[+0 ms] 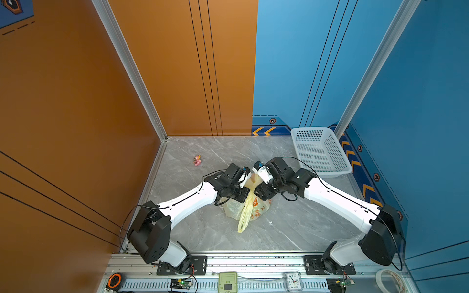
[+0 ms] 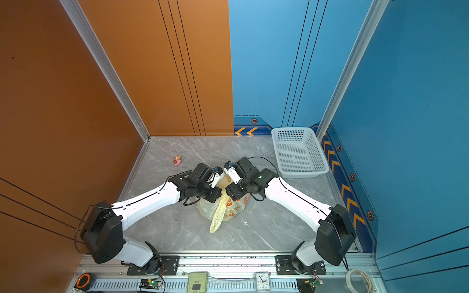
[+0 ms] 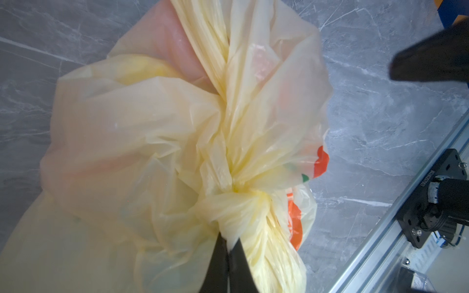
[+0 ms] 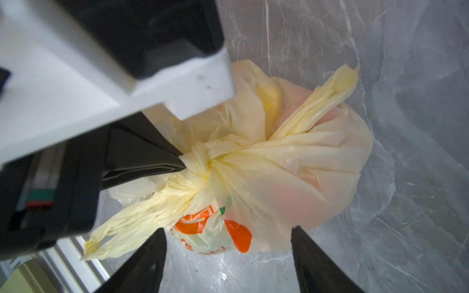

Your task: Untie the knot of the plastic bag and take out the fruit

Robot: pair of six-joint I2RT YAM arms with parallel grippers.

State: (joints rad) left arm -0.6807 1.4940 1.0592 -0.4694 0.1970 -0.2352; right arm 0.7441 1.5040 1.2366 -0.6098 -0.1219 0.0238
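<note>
The gathered plastic (image 4: 239, 163) lies loose across from one fold of the knot (image 4: 197, 159), which my left gripper is holding. Next, my right gripper pinches that plastic and pulls it away.
The pale-yellow plastic bag (image 1: 234, 209) (image 2: 208, 206) lies on the grey table between both arms. Its knot (image 3: 233, 203) (image 4: 200, 162) is tied at the top, and one handle strip (image 1: 244, 218) trails toward the front. My left gripper (image 3: 229, 243) (image 1: 246, 183) is shut on a fold of the knot. My right gripper (image 4: 228, 229) (image 1: 256, 184) hovers open just above the bag, with nothing between its fingers (image 4: 149, 256). The fruit shows only as yellow (image 3: 142, 68) and pink (image 4: 291, 192) shapes through the plastic.
A white perforated basket (image 1: 311, 130) (image 2: 291, 128) stands at the back right. A tiny pink figurine (image 1: 197, 160) (image 2: 177, 160) lies at the back left. On the front rail sit a tape measure (image 1: 115, 280), a clock (image 1: 293, 280) and a tape roll (image 1: 388, 279).
</note>
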